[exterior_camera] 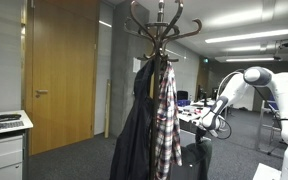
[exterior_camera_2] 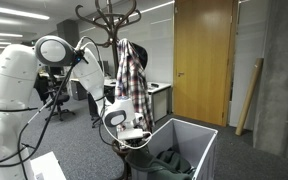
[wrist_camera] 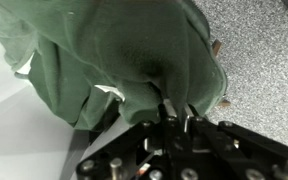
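Observation:
The robot's gripper is pinching the green garment's fold (exterior_camera_2: 137, 159) outside the grey bin, so it should go on raising that fold over the bin's rim (exterior_camera_2: 154, 138) until the fold hangs inside, then let go.
In the wrist view a green garment (wrist_camera: 114, 50) lies bunched in a heap and fills most of the picture. My gripper (wrist_camera: 179, 108) is shut on a fold at its lower edge, the two fingers close together with cloth pinched between them. In an exterior view the gripper (exterior_camera_2: 134, 130) reaches down at the rim of a grey bin (exterior_camera_2: 199, 135), and the green garment (exterior_camera_2: 170, 160) hangs over it, partly outside. From the opposite side the gripper (exterior_camera: 210, 124) hangs low beside the coat rack.
A wooden coat rack (exterior_camera: 162, 22) (exterior_camera_2: 109, 18) carries a plaid shirt (exterior_camera: 168, 120) and a dark jacket (exterior_camera: 134, 135); it also shows behind the arm. A wooden door, a white cabinet (exterior_camera: 4, 145) and speckled grey carpet (wrist_camera: 269, 60) surround the spot.

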You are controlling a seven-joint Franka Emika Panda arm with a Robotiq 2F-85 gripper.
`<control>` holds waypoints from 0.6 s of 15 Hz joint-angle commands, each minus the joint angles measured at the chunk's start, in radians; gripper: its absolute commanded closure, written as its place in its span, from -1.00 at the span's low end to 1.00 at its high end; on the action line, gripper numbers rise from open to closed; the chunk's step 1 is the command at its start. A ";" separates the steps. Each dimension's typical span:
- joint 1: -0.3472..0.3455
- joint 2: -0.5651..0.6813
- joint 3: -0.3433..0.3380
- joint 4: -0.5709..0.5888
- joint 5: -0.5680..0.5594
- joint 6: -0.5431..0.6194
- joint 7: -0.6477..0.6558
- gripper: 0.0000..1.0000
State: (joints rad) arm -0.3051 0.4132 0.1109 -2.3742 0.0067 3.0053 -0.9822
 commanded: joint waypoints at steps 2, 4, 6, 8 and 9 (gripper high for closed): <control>-0.067 -0.168 0.033 -0.013 0.014 -0.008 0.015 0.96; -0.051 -0.201 0.005 0.012 0.025 0.009 0.021 0.96; -0.046 -0.208 -0.008 0.051 0.040 0.037 0.054 0.96; -0.010 -0.188 -0.060 0.105 0.013 0.066 0.157 0.96; 0.016 -0.169 -0.096 0.129 -0.014 0.097 0.215 0.96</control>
State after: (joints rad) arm -0.3458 0.2189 0.0915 -2.3061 0.0271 3.0359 -0.8946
